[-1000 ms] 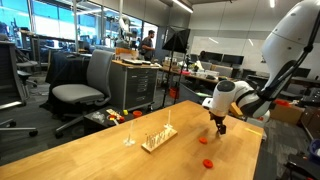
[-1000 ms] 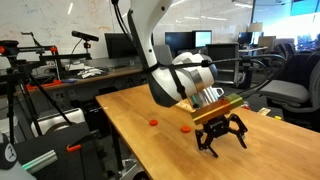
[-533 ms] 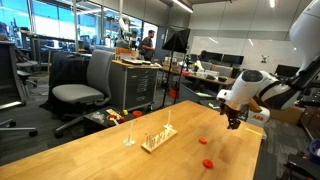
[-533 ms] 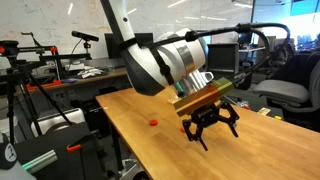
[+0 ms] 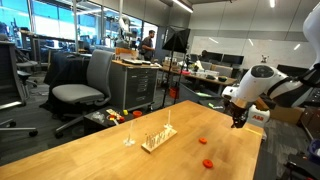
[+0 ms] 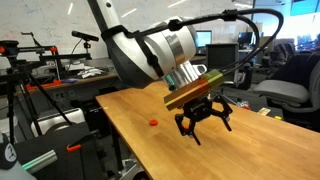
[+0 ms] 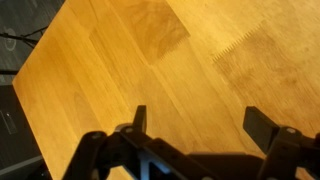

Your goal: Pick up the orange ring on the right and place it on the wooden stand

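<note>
I should swing my open gripper outward and bring it down over the ring on the right (image 5: 202, 141), because it hangs over empty wood (image 5: 239, 136) near the table's edge, away from both rings.
Two near-identical red-orange rings lie flat on the wooden table, one farther back (image 5: 201, 140) and one nearer the front (image 5: 207, 161). I cannot tell which of them is the orange ring on the right. Only one ring (image 6: 153, 122) shows in an exterior view where my arm covers the rest. The wooden stand (image 5: 157, 138), a low pale base with thin pegs, stands left of the rings. My gripper (image 5: 237, 122) hangs open and empty above the table, up and to the right of the rings. It also shows in an exterior view (image 6: 203, 122) and in the wrist view (image 7: 200, 125), with only bare wood between the jaws.
A small clear upright piece (image 5: 129, 135) stands left of the stand. The table (image 5: 100, 155) ends at an edge on the left of the wrist view (image 7: 35, 90). Office chairs (image 5: 82, 88), a cabinet (image 5: 135, 85) and desks stand behind the table.
My gripper has risen and swung away from the rings toward my own side of the table. It stays open and empty. The rings and the stand have not moved.
</note>
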